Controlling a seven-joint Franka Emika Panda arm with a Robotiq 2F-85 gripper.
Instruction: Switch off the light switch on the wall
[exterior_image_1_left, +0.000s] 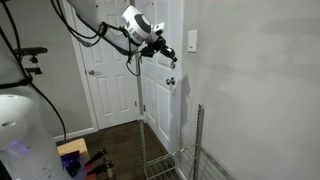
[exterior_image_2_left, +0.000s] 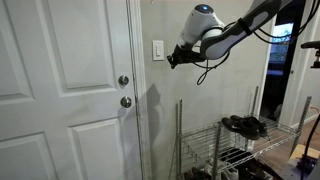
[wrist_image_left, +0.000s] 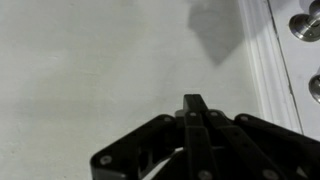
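I should lift my gripper's closed fingers to the height of the switch's white plate (exterior_image_2_left: 158, 50) before pushing in, since they point at the grey wall (exterior_image_2_left: 160, 70) below the light switch.
The light switch (exterior_image_1_left: 192, 41) is a small white upright plate on the grey wall (exterior_image_1_left: 250, 90), just beside the door frame; it also shows in the other exterior view (exterior_image_2_left: 158, 50). My gripper (exterior_image_1_left: 166, 52) hangs in the air close to the switch, a little below its level and apart from it (exterior_image_2_left: 172, 61). In the wrist view the black fingers (wrist_image_left: 193, 101) are pressed together into one point, shut and empty, facing the bare wall (wrist_image_left: 90, 70). The switch is out of the wrist view.
A white panelled door (exterior_image_2_left: 60, 90) with two round metal knobs (exterior_image_2_left: 125, 91) stands beside the switch; the knobs show at the wrist view's right edge (wrist_image_left: 305, 25). A wire rack (exterior_image_2_left: 225, 150) with shoes stands below the arm. Another white door (exterior_image_1_left: 105, 70) is further back.
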